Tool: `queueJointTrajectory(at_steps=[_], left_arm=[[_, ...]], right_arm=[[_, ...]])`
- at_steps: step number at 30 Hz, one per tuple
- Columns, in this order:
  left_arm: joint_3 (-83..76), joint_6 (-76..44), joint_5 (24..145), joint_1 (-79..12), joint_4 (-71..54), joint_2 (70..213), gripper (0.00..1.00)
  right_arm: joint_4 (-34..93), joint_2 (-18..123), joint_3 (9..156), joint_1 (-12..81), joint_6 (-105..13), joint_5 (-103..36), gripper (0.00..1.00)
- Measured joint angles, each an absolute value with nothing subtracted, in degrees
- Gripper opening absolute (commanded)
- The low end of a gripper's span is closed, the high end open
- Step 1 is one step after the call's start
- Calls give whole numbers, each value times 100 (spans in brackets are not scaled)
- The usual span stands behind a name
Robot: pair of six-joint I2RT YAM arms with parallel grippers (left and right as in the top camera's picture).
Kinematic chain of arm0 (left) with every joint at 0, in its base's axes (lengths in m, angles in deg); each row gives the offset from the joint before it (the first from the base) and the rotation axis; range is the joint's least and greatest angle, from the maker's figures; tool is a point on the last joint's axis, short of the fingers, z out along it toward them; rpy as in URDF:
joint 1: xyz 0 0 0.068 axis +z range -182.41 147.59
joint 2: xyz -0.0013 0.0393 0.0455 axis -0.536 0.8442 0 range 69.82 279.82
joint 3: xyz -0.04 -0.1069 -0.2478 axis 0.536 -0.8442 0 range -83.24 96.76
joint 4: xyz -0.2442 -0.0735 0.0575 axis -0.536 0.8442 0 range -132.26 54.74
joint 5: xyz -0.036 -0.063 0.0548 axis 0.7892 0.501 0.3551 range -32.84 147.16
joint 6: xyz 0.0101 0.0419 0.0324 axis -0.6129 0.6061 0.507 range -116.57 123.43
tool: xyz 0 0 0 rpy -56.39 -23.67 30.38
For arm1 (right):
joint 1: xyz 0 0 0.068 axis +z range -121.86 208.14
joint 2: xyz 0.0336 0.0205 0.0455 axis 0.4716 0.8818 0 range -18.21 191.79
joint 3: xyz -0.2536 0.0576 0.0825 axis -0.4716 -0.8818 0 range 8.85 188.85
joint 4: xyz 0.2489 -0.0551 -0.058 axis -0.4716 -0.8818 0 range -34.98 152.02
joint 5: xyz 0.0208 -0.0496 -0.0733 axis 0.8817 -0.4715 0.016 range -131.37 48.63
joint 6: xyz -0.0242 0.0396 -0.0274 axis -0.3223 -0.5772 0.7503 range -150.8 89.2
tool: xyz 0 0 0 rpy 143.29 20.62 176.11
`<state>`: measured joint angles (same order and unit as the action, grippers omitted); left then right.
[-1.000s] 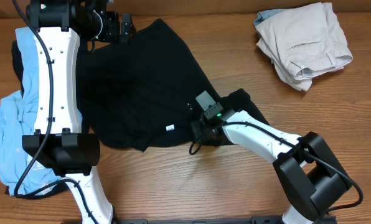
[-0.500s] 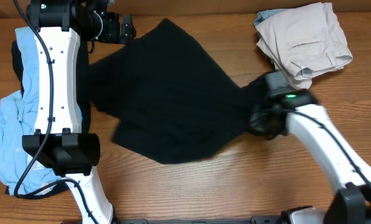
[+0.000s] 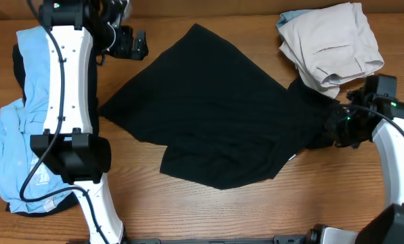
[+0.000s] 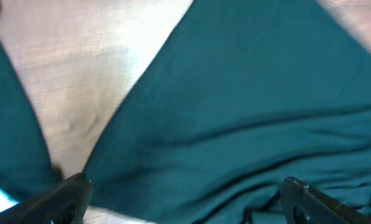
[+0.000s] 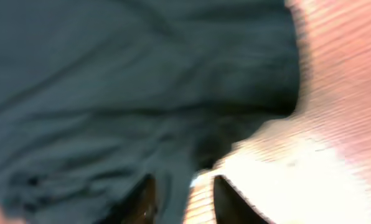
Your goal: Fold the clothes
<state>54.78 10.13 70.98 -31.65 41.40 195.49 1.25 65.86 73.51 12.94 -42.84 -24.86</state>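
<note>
Next, I grab the opposite corner (image 3: 111,112) of the black T-shirt with my left gripper and pull the T-shirt clear, because it lies at a slant with its bunched end (image 3: 312,90) against the beige-white trousers.
The black T-shirt (image 3: 209,115) of the clothes lies spread across the middle of the table, one corner pointing to the back. My left gripper (image 3: 135,44) hovers open at its back left edge; in the left wrist view the wide-apart fingers (image 4: 67,194) frame the cloth (image 4: 248,106) with nothing between them. My right gripper (image 3: 332,125) sits at the shirt's bunched right end. In the blurred right wrist view its jaws (image 5: 184,202) stand slightly apart, with the shirt's edge (image 5: 142,93) and bare wood in the gap.
Beige-white trousers (image 3: 331,44) lie folded at the back right, just behind the right gripper. A light blue shirt (image 3: 12,135) is heaped along the left edge under the left arm. Bare wood (image 3: 209,213) runs along the table's front.
The right gripper pulled the shirt's end from the table's middle to the far right, spreading the shirt, and its jaws have parted. The left gripper shifted slightly right and stayed open.
</note>
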Motion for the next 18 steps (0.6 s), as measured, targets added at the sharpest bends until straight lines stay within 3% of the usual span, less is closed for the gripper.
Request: queueJointTrajectory(at_steps=[8,18], left_arm=[[5415,217,6690,-2818,4819,19822,99],[4328,-141,6565,-2035,4223,19822,92]], right_arm=[[-328,5616,7393,2244,-3960,-1592,48],[-466,5524,7408,4198,-4646,-2226,48]])
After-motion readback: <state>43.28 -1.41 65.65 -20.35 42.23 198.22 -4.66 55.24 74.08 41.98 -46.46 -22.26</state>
